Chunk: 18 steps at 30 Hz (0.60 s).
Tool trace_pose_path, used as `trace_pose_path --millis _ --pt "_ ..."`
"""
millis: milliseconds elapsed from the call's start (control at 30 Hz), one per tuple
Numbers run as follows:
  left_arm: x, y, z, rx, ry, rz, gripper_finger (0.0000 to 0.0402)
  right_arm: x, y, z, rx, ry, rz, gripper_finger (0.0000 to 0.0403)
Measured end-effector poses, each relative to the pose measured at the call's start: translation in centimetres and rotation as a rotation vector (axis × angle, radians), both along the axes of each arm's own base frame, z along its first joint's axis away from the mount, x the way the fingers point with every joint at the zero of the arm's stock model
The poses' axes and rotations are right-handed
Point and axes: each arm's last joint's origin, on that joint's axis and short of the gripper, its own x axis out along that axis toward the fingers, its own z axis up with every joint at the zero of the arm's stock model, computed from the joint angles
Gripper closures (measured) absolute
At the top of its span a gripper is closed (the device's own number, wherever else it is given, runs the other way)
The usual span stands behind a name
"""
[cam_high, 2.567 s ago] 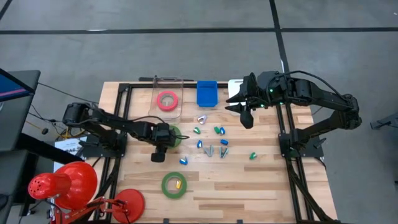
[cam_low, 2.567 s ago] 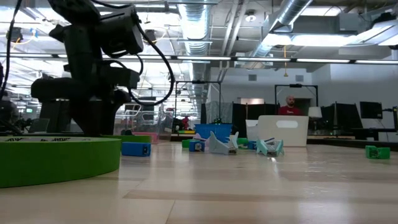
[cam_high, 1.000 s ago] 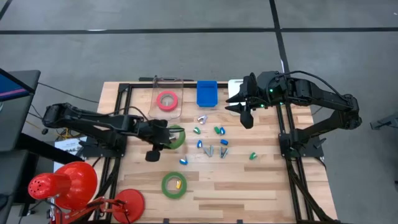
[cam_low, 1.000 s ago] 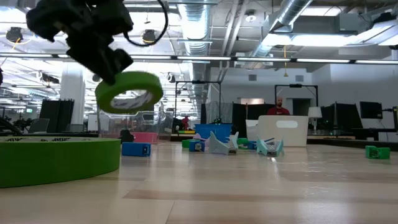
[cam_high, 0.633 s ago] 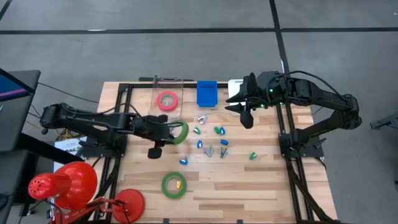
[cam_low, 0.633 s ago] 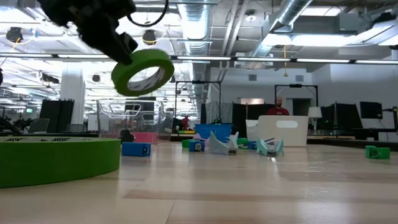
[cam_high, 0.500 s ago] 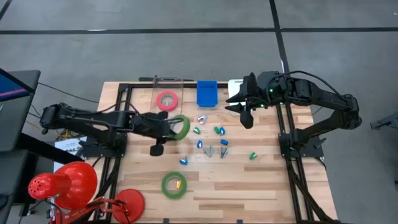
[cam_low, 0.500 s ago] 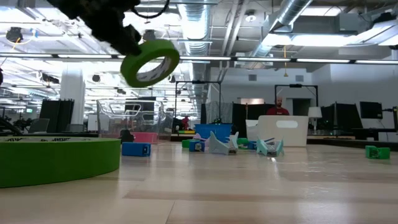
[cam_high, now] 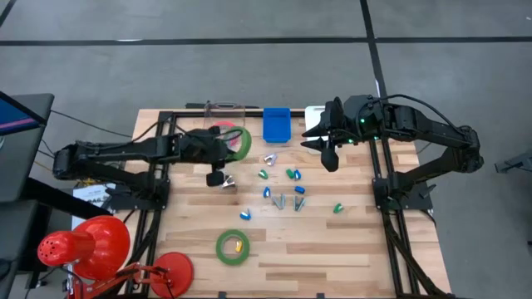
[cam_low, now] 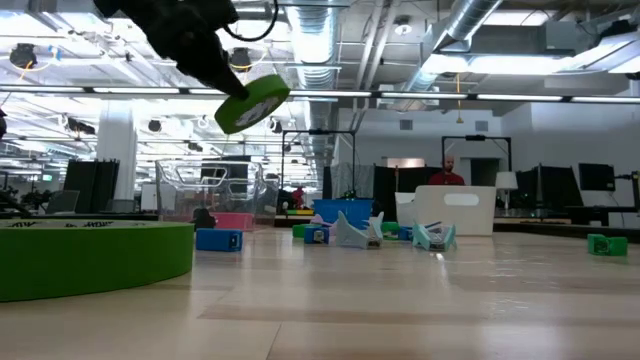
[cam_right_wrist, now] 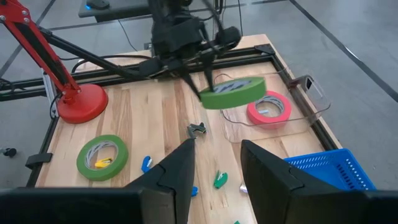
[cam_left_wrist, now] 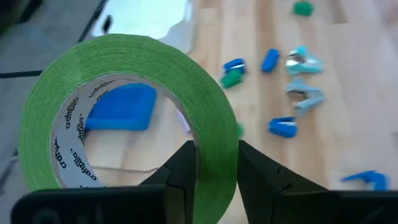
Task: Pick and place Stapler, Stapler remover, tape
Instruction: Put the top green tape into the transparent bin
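Note:
The green tape roll [cam_high: 243, 144] is hanging above the clear container's rim, so the robot's left gripper should go on over the red-pink tape roll [cam_high: 224, 127] before it lets go there.
My left gripper [cam_high: 233, 146] is shut on a green tape roll [cam_high: 240, 143], held in the air over the near right corner of a clear container [cam_high: 208, 116]. The roll also shows high up in the low view [cam_low: 252, 103]. A red-pink tape roll [cam_high: 218, 127] lies flat in that container. A second green tape roll [cam_high: 233, 246] lies flat on the table near the front. Small blue, green and silver staplers and stapler removers [cam_high: 283, 187] lie scattered at mid-table. My right gripper [cam_high: 327, 154] hangs open and empty at the far right. My left gripper pinches the green roll's ring wall [cam_left_wrist: 214, 177], one finger [cam_left_wrist: 181, 174] inside the hole and the other [cam_left_wrist: 258, 177] outside. The roll is lifted clear of the table and tilted, its hole facing slantwise [cam_low: 252, 103].
A blue basket [cam_high: 277, 124] and a white container [cam_high: 314, 115] stand at the far edge, right of the clear one. A silver stapler remover [cam_high: 227, 180] lies alone below the held roll. A red lamp [cam_high: 83, 245] stands at the near left corner.
My left gripper has risen and gone toward the table's far edge with the green roll, from mid-table to above the clear container. The roll has stayed clear of the table and tilted in the hold. A silver stapler remover lies bare where the roll had been.

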Motion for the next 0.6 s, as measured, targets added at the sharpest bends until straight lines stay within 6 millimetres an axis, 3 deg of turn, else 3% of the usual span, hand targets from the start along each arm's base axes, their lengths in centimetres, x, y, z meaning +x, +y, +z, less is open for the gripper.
trace_pose_path --millis 333,600 --pt "-1.5 4.4 0.0 0.060 0.026 0.268 0.0321 0.0 0.0 0.0 0.000 0.000 0.000 0.0281" --pt "-1.9 5.2 -0.1 0.058 0.033 0.310 0.0321 0.0 0.0 0.0 0.000 0.000 -0.001 0.0281"
